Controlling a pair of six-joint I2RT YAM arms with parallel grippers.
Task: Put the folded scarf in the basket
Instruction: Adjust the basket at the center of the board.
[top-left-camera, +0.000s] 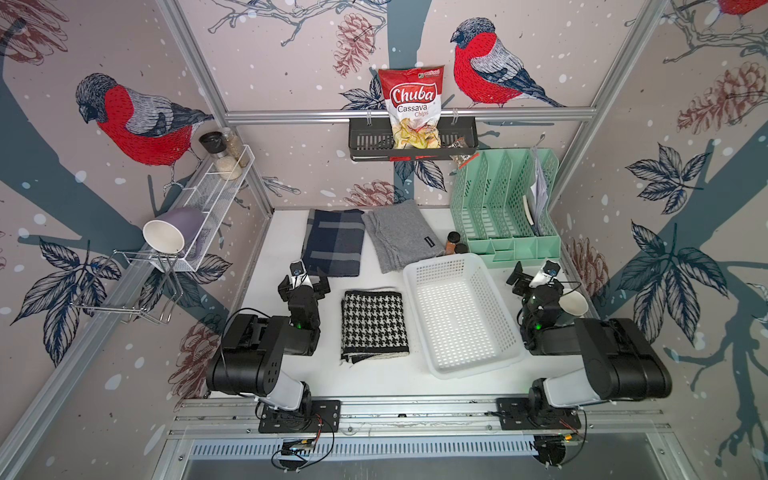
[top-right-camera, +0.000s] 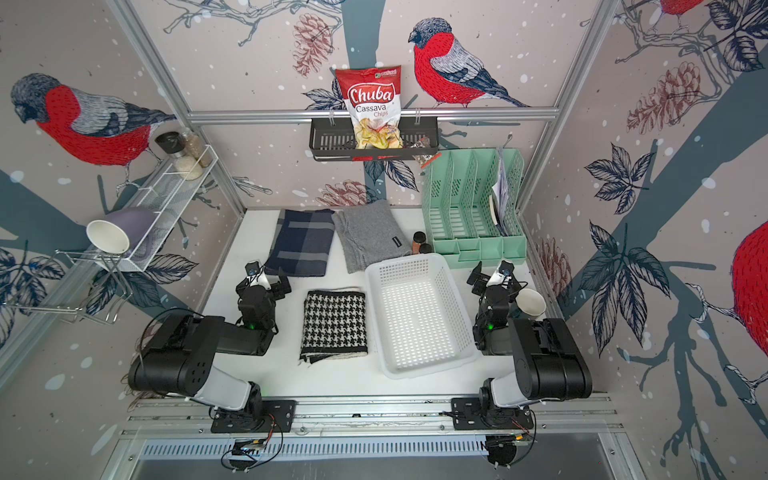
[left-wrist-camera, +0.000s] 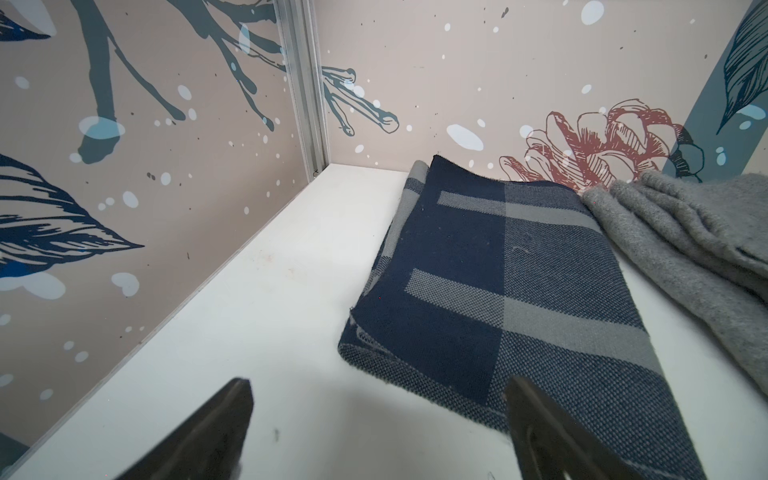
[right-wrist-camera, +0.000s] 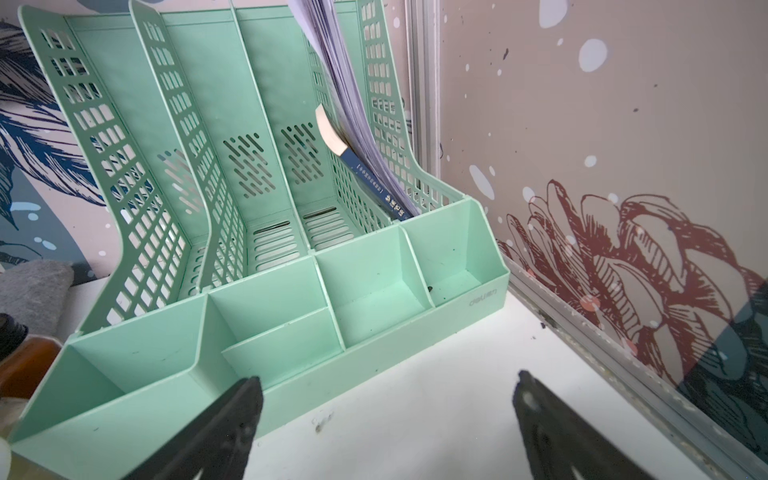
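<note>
The basket is standing close up beside the houndstooth scarf's edge (top-left-camera: 406, 323). My right gripper should first grab the basket's far rim (top-left-camera: 446, 259) and move the basket out of the way.
Three folded scarves lie on the white table. A black-and-white houndstooth scarf (top-left-camera: 374, 326) (top-right-camera: 334, 324) lies just left of the basket. A navy plaid scarf (top-left-camera: 334, 241) (left-wrist-camera: 498, 299) and a grey scarf (top-left-camera: 401, 235) (left-wrist-camera: 698, 232) lie further back. The white perforated basket (top-left-camera: 457, 316) (top-right-camera: 419, 316) stands empty, right of centre. My left gripper (top-left-camera: 304, 279) (left-wrist-camera: 381, 386) hovers open at the plaid scarf's near edge, holding nothing. My right gripper (top-left-camera: 536, 276) (right-wrist-camera: 388, 382) is open and empty, between the basket and the right wall.
A mint-green file organiser (top-left-camera: 503, 208) (right-wrist-camera: 291, 291) holding papers stands at the back right, with two spice jars (top-left-camera: 454, 242) beside it. A cup (top-left-camera: 575, 305) stands upright by the right arm. A black rack (top-left-camera: 411, 143) with a chips bag hangs on the back wall.
</note>
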